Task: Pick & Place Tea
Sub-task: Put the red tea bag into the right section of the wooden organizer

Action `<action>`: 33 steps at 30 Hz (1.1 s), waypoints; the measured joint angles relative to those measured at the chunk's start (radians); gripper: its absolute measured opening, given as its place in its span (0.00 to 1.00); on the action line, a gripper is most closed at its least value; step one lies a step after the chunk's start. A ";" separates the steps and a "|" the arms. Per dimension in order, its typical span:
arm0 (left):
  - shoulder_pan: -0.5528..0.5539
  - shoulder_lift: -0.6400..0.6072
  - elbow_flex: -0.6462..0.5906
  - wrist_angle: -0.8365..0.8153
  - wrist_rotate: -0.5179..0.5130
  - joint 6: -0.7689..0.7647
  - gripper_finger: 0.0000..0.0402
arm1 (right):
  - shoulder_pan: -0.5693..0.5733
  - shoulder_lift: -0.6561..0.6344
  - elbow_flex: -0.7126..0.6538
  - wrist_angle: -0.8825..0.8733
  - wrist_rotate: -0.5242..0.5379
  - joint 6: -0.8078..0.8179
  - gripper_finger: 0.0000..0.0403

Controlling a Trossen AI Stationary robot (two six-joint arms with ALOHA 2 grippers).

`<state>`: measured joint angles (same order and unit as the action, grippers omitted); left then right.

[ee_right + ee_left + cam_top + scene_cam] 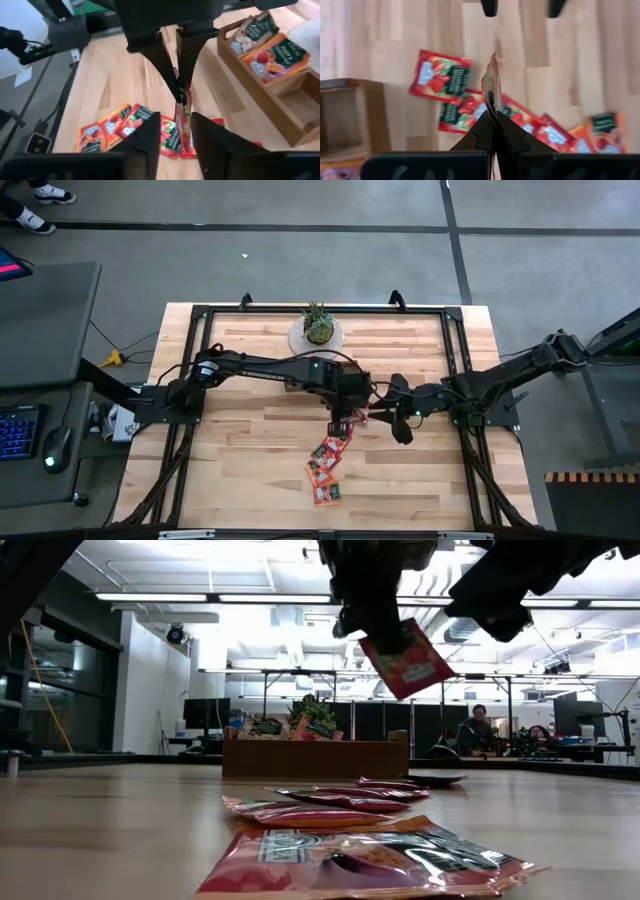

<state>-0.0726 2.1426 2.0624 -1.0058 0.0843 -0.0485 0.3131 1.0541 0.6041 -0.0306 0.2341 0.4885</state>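
Observation:
The tray's empty compartment (303, 101) is on my right gripper's side and my left gripper is holding the sachet, so my right gripper needs to grab the sachet's loose edge (437, 653) first.
My left gripper (494, 114) is shut on one red tea sachet (405, 660) above the table's middle. In the left wrist view the sachet (491, 82) shows edge-on. My right gripper (175, 122) is open. Its two fingers are still short of the sachet (182, 127), and I see no touch. Several more red-orange sachets (325, 468) lie flat on the wood toward the near edge. The brown wooden tray (272, 100) stands beside the arms with sachets (272, 55) in its compartments. My left gripper pinches the sachet's upper edge (181, 101) between its two fingers, right at their tips (176, 85). The fingers come from above, pointing down. The sachet hangs below them, tilted, well clear of the table and of the sachets lying there.
A potted plant (318, 328) on a round mat stands at the table's far middle. A black metal frame (200, 315) runs round the tabletop. Bare wood lies on the near left and near right. A person (478, 728) sits far off in the room.

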 joint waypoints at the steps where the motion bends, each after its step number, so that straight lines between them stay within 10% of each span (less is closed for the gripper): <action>1: 0.000 0.000 0.000 0.000 -0.013 0.000 0.00 | -0.003 0.000 0.000 -0.001 -0.002 -0.001 0.29; 11: 0.000 0.000 0.000 -0.008 -0.024 0.045 0.00 | -0.025 0.053 0.000 -0.036 -0.092 -0.071 0.52; 33: 0.000 -0.015 -0.001 0.063 0.041 0.098 0.00 | -0.093 0.123 -0.095 0.273 -0.087 -0.160 0.53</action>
<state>-0.0727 2.1273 2.0617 -0.9424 0.1256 0.0490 0.2197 1.1774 0.5091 0.2422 0.1471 0.3280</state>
